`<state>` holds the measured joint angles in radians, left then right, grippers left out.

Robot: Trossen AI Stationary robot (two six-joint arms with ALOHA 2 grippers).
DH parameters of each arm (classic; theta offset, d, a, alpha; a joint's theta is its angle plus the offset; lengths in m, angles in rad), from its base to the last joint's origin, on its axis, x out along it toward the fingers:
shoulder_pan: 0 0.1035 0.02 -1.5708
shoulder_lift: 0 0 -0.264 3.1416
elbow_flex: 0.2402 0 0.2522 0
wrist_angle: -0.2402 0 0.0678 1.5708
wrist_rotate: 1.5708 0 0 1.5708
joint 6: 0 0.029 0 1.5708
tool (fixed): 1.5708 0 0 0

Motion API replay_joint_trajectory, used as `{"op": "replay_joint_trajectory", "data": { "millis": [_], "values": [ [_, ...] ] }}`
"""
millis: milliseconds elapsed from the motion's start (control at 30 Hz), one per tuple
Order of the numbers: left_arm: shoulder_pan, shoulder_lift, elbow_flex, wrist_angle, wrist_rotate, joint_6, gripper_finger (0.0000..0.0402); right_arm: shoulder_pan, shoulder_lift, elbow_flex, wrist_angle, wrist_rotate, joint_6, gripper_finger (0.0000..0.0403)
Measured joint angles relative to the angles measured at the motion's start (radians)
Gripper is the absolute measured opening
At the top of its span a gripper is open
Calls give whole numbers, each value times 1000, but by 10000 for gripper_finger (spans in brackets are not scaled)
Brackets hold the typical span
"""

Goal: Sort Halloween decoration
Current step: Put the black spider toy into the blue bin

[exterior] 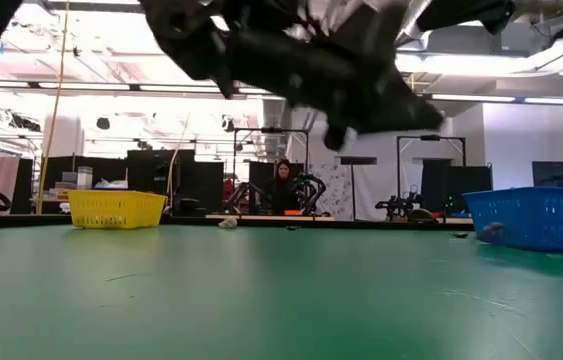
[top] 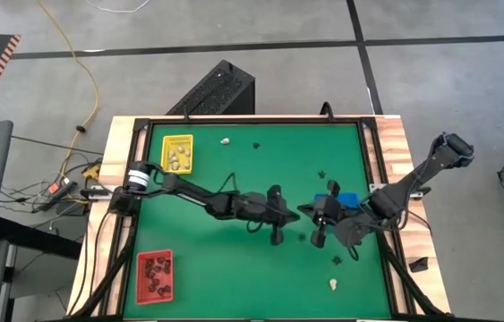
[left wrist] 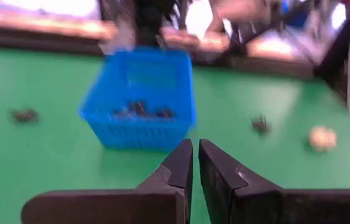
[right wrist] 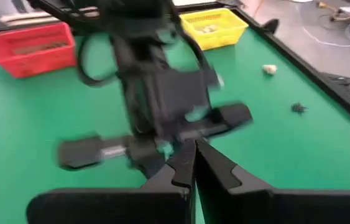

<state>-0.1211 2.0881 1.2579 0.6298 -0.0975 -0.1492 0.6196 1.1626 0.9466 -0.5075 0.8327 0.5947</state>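
Note:
The mat's middle (top: 291, 216) has both my grippers crowded over it, so next my left gripper moves away before my right gripper takes the black trinket (top: 337, 260) near the front.
The Halloween decoration lies scattered on the green mat: a whitish trinket (top: 225, 141) and a black one (top: 257, 143) near the far edge, a black one (top: 321, 173) beside the blue tray (top: 341, 199), and a black one (top: 337, 260) and a whitish one (top: 333, 284) near the front. Dark trinkets (left wrist: 142, 111) lie inside the blue tray. My left gripper (left wrist: 195, 155) is shut with nothing visible between its fingers. It hovers mid-table and points toward the blue tray. My right gripper (right wrist: 193, 155) is shut too and faces the left gripper (top: 294, 211) from close by.
A yellow tray (top: 178, 152) with whitish pieces stands at the far left, and a red tray (top: 154, 275) with dark pieces at the near left. Both arms meet over the mat's middle. Open mat lies between the yellow and red trays.

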Motion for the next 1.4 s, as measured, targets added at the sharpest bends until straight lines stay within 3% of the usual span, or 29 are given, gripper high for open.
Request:
{"op": "replay_joint_trajectory", "data": {
  "millis": [167, 333, 500, 633, 700, 767, 867, 1033, 1200, 1400],
  "values": [
    [-12, 24, 64, -123, 104, 77, 16, 85, -5, 0, -64, -20, 75, 40],
    [-48, 9, 65, -275, 85, 162, 16, 158, 32, -10, -97, -28, 146, 40],
    [-78, -155, 56, -586, -138, 277, 16, 180, 124, -26, -97, -172, 223, 40],
    [-97, -353, -96, -590, -367, 319, 16, 164, 201, -23, -86, -253, 233, 40],
    [-97, -474, -228, -487, -406, 335, 16, 139, 221, 7, -143, -374, 272, 40],
    [-87, -604, -373, -346, -388, 347, 16, 102, 231, 45, -218, -522, 393, 40],
    [-61, -760, -563, -108, -266, 362, 16, 58, 232, 71, -316, -706, 628, 37],
    [-29, -918, -770, 163, -113, 374, 16, 33, 224, 71, -442, -844, 936, 45],
    [-26, -985, -867, 170, -51, 382, 16, 35, 249, 21, -391, -925, 1075, 91],
    [-26, -1012, -890, 143, 42, 393, 16, 38, 308, -7, -374, -968, 1223, 168]
  ]
}}
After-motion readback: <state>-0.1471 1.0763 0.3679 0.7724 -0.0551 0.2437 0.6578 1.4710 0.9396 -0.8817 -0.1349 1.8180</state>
